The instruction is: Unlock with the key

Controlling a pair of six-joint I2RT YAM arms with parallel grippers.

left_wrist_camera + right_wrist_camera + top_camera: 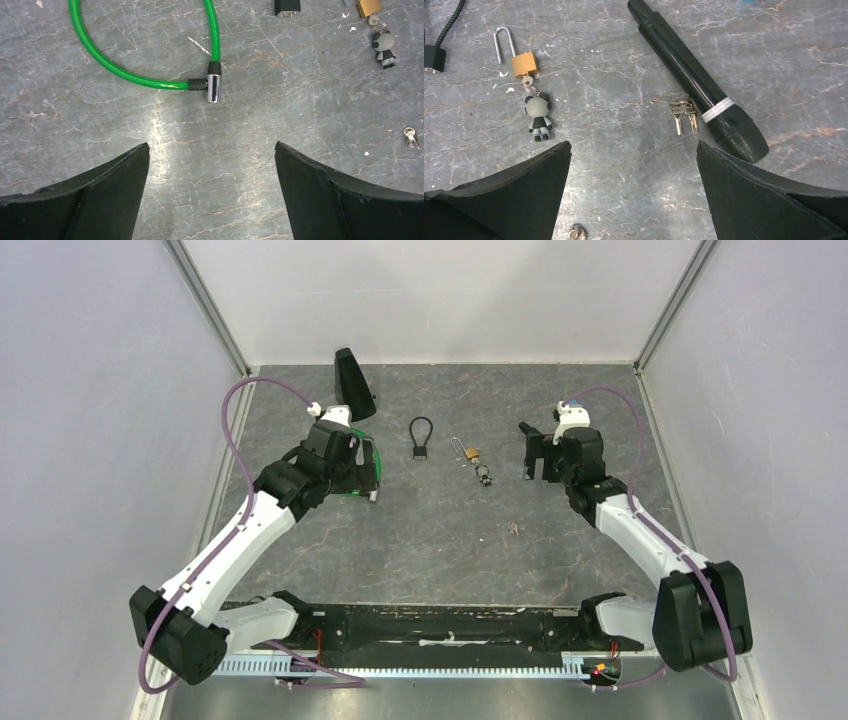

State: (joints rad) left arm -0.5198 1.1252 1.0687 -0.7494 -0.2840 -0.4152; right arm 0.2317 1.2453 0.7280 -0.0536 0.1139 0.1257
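Next, my left gripper pulls the green cable lock's chrome end (373, 496) closer before unlocking, because that chrome end is far from the keys (683, 112) by the black cylinder.
A small brass padlock (525, 63) lies flat on the grey table. Its steel shackle has one leg in the body, and the other leg ends free beside it. A key (527, 81) sits in the padlock's keyhole, with a panda keychain (540, 117) hanging from it. The top view shows the padlock (467, 452) mid-table. My right gripper (634, 145) is open and empty, to the right of the panda and nearer than it. My left gripper (212, 147) is also open and empty, over bare table just short of a green cable lock (150, 80).
A black cylinder with a white band (696, 80) lies right of the padlock, and a pair of keys (684, 114) rests against it. A small key ring (576, 232) lies near the right gripper's left finger. A black cable lock (421, 437) lies left of the padlock.
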